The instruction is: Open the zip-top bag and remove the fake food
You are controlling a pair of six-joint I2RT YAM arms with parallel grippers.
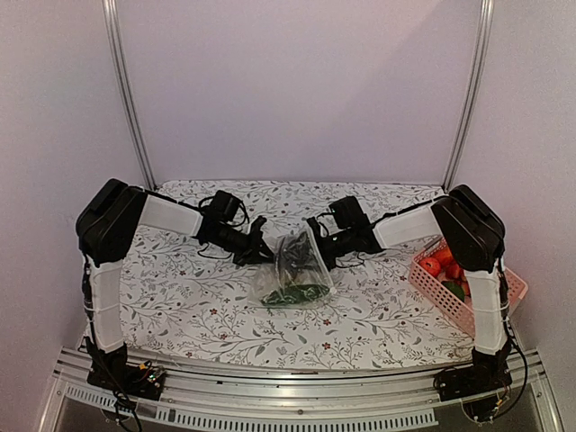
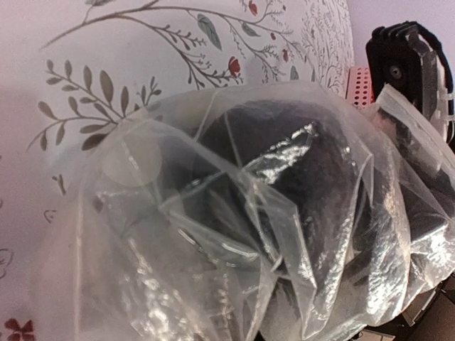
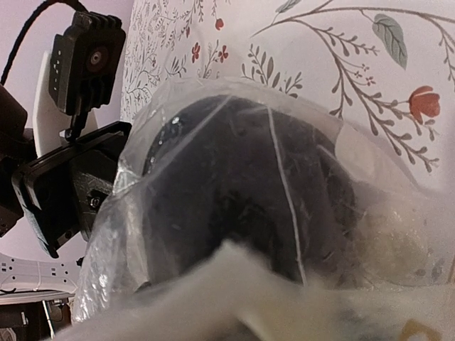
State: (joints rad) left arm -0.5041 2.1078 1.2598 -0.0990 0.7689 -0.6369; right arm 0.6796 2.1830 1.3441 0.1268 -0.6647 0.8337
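Note:
The bag is bunched up around the dark fake food (image 1: 293, 253), so next my left gripper pulls the bag's edge (image 1: 274, 256) back while my right gripper takes the food out.
The clear zip-top bag (image 1: 292, 270) stands crumpled in the middle of the table, its top edge lifted between my two grippers. A dark green piece of fake food (image 1: 297, 294) lies in its bottom. My left gripper (image 1: 266, 253) is at the bag's upper left edge and my right gripper (image 1: 316, 245) at its upper right edge; both look shut on the plastic. The bag fills the left wrist view (image 2: 213, 234) and the right wrist view (image 3: 284, 213). It hides my fingers and covers a dark bulk I cannot identify.
A pink lattice basket (image 1: 430, 286) at the right edge holds red, orange and green fake food (image 1: 445, 263); its corner shows in the left wrist view (image 2: 357, 87). The table has a floral cloth (image 1: 180, 297). Metal rails run along the near edge.

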